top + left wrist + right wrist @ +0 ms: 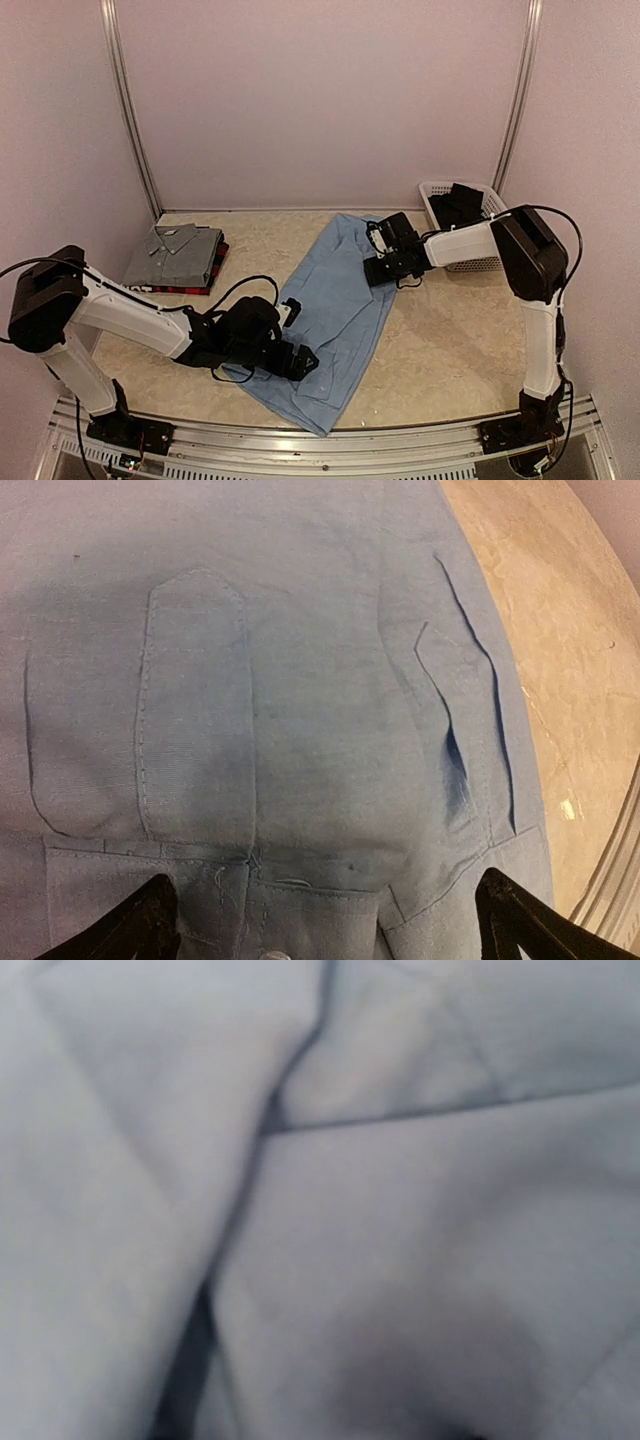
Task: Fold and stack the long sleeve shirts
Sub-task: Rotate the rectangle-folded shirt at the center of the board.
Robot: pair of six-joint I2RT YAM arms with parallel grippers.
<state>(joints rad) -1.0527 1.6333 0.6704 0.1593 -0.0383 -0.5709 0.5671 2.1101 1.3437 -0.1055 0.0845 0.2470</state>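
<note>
The light blue shirt (333,285) lies at a slant to the metal rail, so my left gripper and my right gripper should turn it square before they take its near hem (284,411).
The large light blue shirt (340,310) lies diagonally across the middle of the table. It also fills the left wrist view (300,700), where a sleeve placket and cuff show. My left gripper (298,336) is low over its near part with the jaws wide open and empty (335,942). My right gripper (378,262) is pressed on the shirt's far right edge. The right wrist view shows only blurred blue cloth (380,1260), and its fingers are hidden. The grey shirt (175,253) lies folded on the red-and-black plaid shirt (205,287) at the back left.
A white mesh basket (478,262) with dark cloth inside stands at the back right, just beyond the right arm. Bare beige tabletop (450,340) lies right of the blue shirt. A metal rail (400,435) runs along the near edge.
</note>
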